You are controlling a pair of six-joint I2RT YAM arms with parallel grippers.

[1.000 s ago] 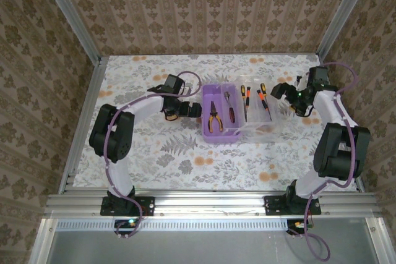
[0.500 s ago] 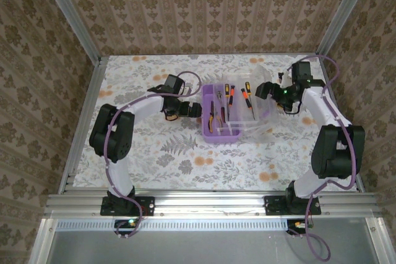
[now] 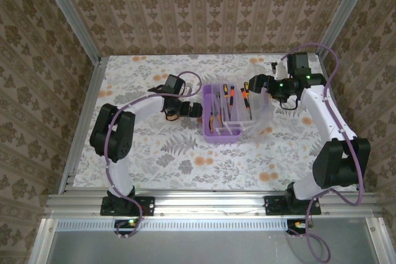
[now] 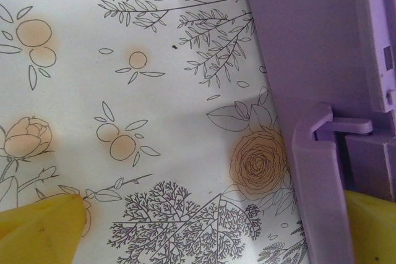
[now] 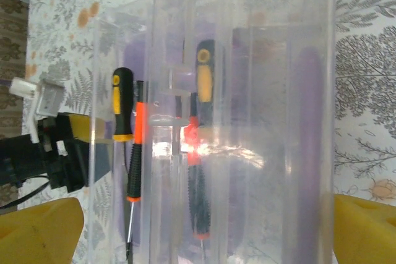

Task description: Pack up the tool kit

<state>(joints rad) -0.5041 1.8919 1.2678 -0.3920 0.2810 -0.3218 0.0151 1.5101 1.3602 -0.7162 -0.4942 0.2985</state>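
My left gripper is at the box's left side, and the clear lid is still tilted open. It should stay there while my right gripper swings the lid down.
The purple tool kit box sits mid-table with orange-handled pliers inside. Its clear lid stands raised and tilted over the box, with black-orange screwdrivers clipped to it. My right gripper is open behind the lid. In the right wrist view the lid spans the gap between the yellow fingers, and the screwdrivers show through it. My left gripper is open at the box's left side. In the left wrist view the box's purple side latch lies between its fingers.
The floral tablecloth covers the table, bounded by aluminium rails and patterned walls on three sides. Through the lid, the left arm's black wrist shows beyond the box.
My right gripper has moved left and up, swinging the already raised clear lid further over the box. The left arm has not moved.
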